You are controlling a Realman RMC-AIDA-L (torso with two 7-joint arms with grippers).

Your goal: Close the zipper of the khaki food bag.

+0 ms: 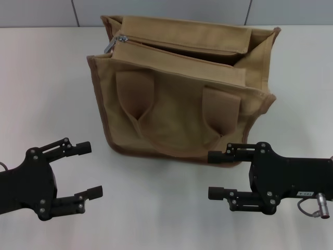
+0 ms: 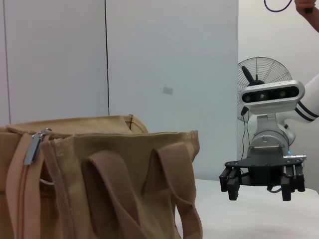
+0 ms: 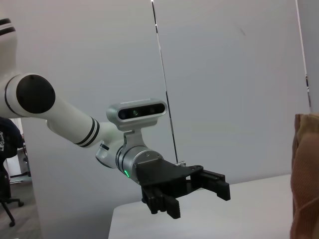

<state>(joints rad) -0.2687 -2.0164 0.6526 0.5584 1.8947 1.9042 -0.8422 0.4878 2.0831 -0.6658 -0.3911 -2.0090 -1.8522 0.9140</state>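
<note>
The pull tab's end of the bag (image 1: 110,45) is angled away from my left gripper, so my left gripper should hold that end (image 1: 102,56) first, before my right gripper pulls the tab.
The khaki food bag (image 1: 182,104) stands upright on the white table, one looped handle hanging down the near side. Its zipper (image 1: 171,48) runs along the top and gapes open toward the right end. The silver pull tab (image 1: 115,42) sits at the bag's left end and also shows in the left wrist view as pull tab (image 2: 34,147). My left gripper (image 1: 92,170) is open near the front left of the bag, apart from it. My right gripper (image 1: 212,175) is open at the front right, just short of the bag's lower corner. Neither holds anything.
The bag's edge (image 3: 305,174) shows in the right wrist view, past the left gripper (image 3: 194,196). The left wrist view shows the right gripper (image 2: 259,196) beside the bag (image 2: 99,189), with a fan (image 2: 264,74) behind. Grey wall panels stand beyond the table.
</note>
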